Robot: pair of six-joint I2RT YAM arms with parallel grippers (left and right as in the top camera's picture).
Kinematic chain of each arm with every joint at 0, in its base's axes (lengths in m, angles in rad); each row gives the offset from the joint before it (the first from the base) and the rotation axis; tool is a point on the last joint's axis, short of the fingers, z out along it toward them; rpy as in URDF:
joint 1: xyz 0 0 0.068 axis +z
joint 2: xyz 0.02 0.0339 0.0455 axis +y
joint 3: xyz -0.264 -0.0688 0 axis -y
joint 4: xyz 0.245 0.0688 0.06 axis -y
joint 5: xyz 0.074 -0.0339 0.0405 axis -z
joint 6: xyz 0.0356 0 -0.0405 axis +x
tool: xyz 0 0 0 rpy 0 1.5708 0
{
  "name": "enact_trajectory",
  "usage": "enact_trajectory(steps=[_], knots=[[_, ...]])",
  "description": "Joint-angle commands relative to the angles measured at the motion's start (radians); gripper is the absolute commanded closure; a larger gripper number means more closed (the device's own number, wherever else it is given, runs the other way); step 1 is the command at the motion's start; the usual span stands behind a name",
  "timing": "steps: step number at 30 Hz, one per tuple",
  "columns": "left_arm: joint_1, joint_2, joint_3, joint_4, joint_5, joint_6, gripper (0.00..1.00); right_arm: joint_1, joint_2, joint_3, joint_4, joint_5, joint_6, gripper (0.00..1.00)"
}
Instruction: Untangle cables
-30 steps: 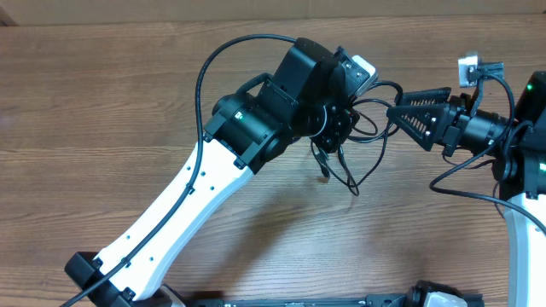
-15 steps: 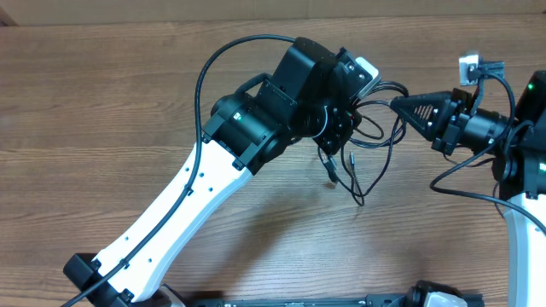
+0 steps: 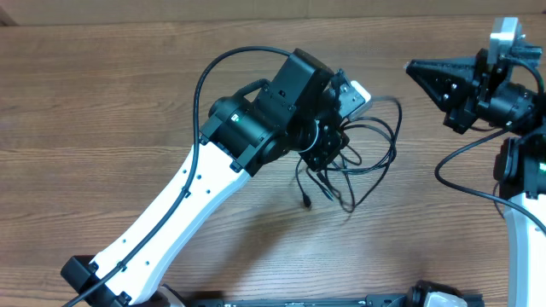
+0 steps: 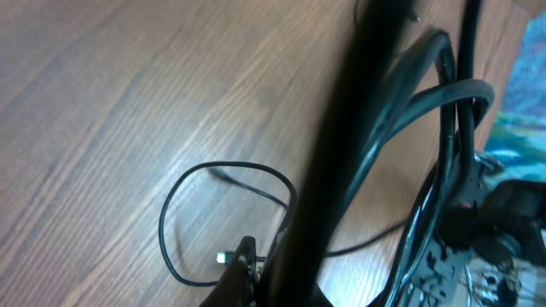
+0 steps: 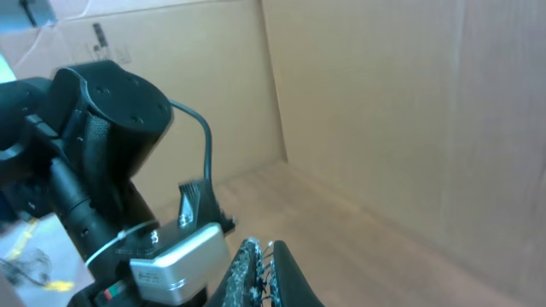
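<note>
The cable loops (image 3: 393, 147) hang from my left gripper and stop short of my right gripper, so my left gripper needs to bring them across before my right gripper pulls the upper loop (image 3: 390, 99).
The cables (image 3: 357, 164) are thin black cords bunched in a tangle at mid-table, with loops spreading right and plug ends (image 3: 304, 203) hanging toward the front. My left gripper (image 3: 328, 152) sits in the bunch, shut on the cables, its fingers mostly hidden under the wrist. In the left wrist view a cable loop (image 4: 171, 223) and a silver-tipped plug (image 4: 223, 256) lie on the wood beside the left gripper (image 4: 256, 275). My right gripper (image 3: 409, 66) is up at the back right, apart from the tangle. Its jaws (image 5: 260, 256) are shut with no cord seen between them.
A thick black wire (image 3: 205, 77) arcs off the left arm. Another thick wire (image 3: 461, 170) curves below the right arm. A cardboard wall (image 5: 384, 111) stands behind the wooden table (image 3: 102, 128). The left wrist's white camera box (image 5: 175, 256) is close to the right fingertips.
The right gripper closed at the tangle, then drew back up and to the right, clear of it. The cable loops fell back toward the left gripper, which shifted slightly left.
</note>
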Motion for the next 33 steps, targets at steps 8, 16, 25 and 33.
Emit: enact_trajectory(steps=[8, 16, 25, 33], knots=[[-0.012, -0.026, 0.018, -0.021, 0.051, 0.085, 0.96, -0.010, -0.014, 0.012, 0.061, 0.017, 0.055, 0.84], [-0.006, -0.026, 0.018, -0.016, -0.223, -0.183, 0.96, -0.110, -0.014, 0.012, -0.156, 0.016, 0.130, 0.35], [-0.017, -0.026, 0.018, 0.139, -0.106, -0.295, 0.96, -0.117, -0.014, 0.012, -0.408, 0.016, 0.014, 0.30], [-0.020, -0.026, 0.018, 0.203, -0.050, -0.309, 0.96, -0.117, -0.014, 0.012, -0.546, 0.073, -0.100, 0.27]])
